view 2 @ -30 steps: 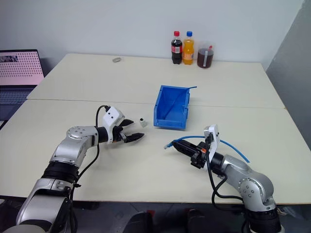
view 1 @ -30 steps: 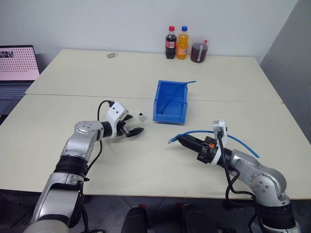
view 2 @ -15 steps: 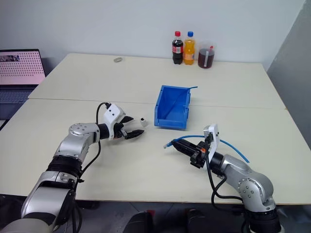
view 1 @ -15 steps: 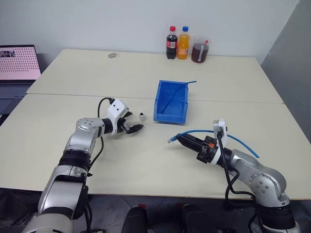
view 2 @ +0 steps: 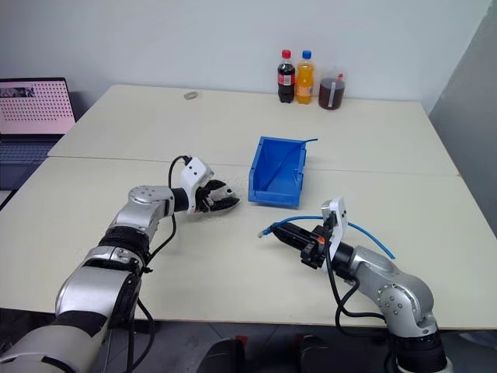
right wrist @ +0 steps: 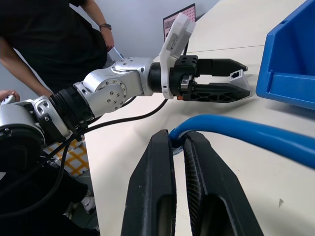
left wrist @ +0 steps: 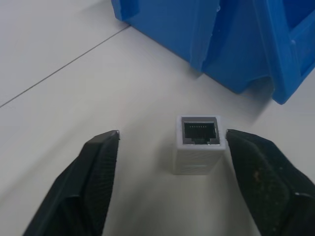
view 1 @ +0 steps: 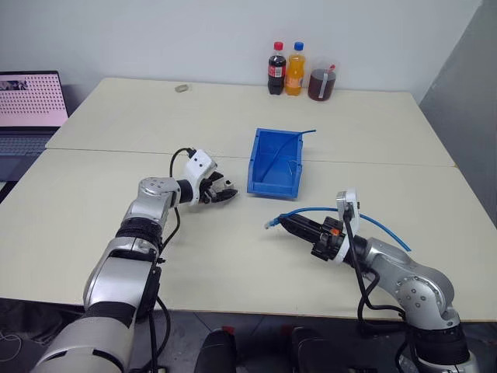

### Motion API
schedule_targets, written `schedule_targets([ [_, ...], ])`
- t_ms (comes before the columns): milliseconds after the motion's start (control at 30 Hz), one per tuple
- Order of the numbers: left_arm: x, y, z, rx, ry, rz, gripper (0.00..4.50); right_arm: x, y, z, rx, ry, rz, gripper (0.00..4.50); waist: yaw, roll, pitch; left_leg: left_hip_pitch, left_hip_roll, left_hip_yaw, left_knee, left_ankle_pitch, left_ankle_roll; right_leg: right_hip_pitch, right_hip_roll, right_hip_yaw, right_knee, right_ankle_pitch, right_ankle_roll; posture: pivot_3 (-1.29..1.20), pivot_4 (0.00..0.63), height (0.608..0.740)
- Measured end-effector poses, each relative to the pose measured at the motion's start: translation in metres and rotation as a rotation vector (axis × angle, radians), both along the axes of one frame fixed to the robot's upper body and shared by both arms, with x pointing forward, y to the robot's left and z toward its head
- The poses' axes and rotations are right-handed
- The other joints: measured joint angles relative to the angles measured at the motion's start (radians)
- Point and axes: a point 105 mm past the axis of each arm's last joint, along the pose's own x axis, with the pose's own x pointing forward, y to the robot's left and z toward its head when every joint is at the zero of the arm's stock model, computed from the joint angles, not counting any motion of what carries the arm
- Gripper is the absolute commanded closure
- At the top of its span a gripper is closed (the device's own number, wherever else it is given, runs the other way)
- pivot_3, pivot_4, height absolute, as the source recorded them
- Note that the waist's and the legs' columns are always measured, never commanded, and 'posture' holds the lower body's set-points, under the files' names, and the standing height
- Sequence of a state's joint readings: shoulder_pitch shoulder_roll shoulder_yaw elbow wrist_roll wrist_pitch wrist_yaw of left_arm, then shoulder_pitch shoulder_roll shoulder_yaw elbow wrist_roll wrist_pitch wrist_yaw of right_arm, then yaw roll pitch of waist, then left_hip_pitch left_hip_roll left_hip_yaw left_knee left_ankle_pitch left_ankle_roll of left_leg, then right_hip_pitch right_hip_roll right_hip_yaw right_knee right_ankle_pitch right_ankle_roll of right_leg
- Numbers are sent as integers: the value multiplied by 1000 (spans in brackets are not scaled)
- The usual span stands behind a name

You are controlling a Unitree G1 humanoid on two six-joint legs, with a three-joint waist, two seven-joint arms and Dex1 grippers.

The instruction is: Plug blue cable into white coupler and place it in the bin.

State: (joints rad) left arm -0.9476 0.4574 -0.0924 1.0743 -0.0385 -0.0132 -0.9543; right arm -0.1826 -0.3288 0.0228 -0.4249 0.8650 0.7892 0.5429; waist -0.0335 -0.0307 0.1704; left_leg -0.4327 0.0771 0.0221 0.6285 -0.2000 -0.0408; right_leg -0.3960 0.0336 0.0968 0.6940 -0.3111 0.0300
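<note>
My left gripper is about to close on the white coupler (left wrist: 198, 160), and the coupler should come up with it because it stands between the two open fingers.
The white coupler (left wrist: 199, 146) stands on the table just left of the bin (view 1: 272, 183), its dark socket facing my left wrist camera. My left gripper (view 1: 226, 193) is open and straddles the coupler. One finger (left wrist: 256, 162) is at the coupler's corner, while the other finger (left wrist: 96, 162) stands well apart from it. My right gripper (view 1: 288, 225) is shut on the blue cable (view 1: 373, 223) near its plug (view 1: 270, 224), held low over the table. The cable trails back along the right arm.
A short blue wire (view 1: 305, 132) pokes out of the bin's far corner. Two bottles (view 1: 284, 68) and a jar of dark liquid (view 1: 320, 83) stand at the table's far edge. A laptop (view 1: 28, 101) sits far left. A person (right wrist: 54, 39) stands behind the left arm.
My left gripper has moved toward the bin and now has the coupler between its fingers, which have narrowed. The right arm and cable have stayed put.
</note>
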Motion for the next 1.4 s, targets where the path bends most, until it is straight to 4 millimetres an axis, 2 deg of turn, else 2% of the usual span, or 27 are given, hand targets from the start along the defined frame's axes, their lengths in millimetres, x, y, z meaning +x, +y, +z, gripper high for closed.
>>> schedule_targets([
  [267, 2, -4, -6, 16, 11, 1, 3116, 0, -1, -3, -10, 6, -10, 4500, 0, 0, 0, 0, 0, 0, 1, 0, 0, 0, 0, 0, 2, 0, 0, 0, 150, 740],
  [333, 3, -5, -6, 17, 9, 4, 3657, 0, -1, -3, -12, 6, -11, 4500, 0, 0, 0, 0, 0, 0, 1, 0, 0, 0, 0, 0, 2, 0, 0, 0, 150, 740],
  [367, 3, -5, -6, 18, 9, 7, 3720, 0, -1, -4, -13, 6, -13, 4500, 0, 0, 0, 0, 0, 0, 1, 0, 0, 0, 0, 0, 2, 0, 0, 0, 150, 740],
  [633, 3, -4, -6, 13, 5, 11, 3720, 1, -2, -4, -18, 5, -15, 4500, 0, 0, 0, 0, 0, 0, 1, 0, 0, 0, 0, 0, 2, 0, 0, 0, 150, 740],
  [800, -7, 1, -8, 9, 27, -58, 3720, -1, -3, -6, -25, 10, -18, 4500, -2, 0, 0, 0, 0, 0, 1, 0, 0, 0, 0, 0, 3, 0, -1, 0, 150, 740],
  [867, -18, 7, -10, 11, 30, -110, 3720, -3, -4, -5, -34, 2, -17, 4500, -6, 0, 0, 0, 0, 0, 0, 0, 0, -1, 0, 0, 3, 1, -1, 0, 150, 740],
  [967, -51, 24, -15, 5, 56, -206, 3720, -10, -10, -7, -76, -10, -19, 4500, -18, 0, 0, 0, 2, 0, 0, 0, 0, -1, 0, 0, 4, 2, -5, 0, 150, 740],
  [1033, -66, 25, -14, 12, 70, -253, 3720, -13, -10, -5, -88, -23, -13, 4500, -18, 0, 0, 0, 2, 0, 1, 0, 0, -1, 0, -1, 4, 2, -5, 0, 150, 740],
  [1100, -86, 18, -8, 16, 77, -327, 3720, -19, -12, -5, -122, -40, 0, 4500, -16, 0, 0, 0, 2, -1, 1, 0, 0, 0, 0, -1, 4, 2, -5, 0, 150, 740],
  [1233, -113, 0, 1, 49, 76, -440, 3720, -25, -14, -3, -164, -67, 24, 4500, -8, 0, 0, 2, 1, -1, 2, 0, 0, 1, -1, 0, 4, 0, -1, 0, 150, 740],
  [1400, -124, -22, -14, 61, 123, -524, 3720, -28, -16, -1, -202, -88, 33, 4500, -7, 0, 0, 2, 1, -2, 2, 0, 0, 2, 0, 0, 4, 0, 0, 0, 150, 740],
])
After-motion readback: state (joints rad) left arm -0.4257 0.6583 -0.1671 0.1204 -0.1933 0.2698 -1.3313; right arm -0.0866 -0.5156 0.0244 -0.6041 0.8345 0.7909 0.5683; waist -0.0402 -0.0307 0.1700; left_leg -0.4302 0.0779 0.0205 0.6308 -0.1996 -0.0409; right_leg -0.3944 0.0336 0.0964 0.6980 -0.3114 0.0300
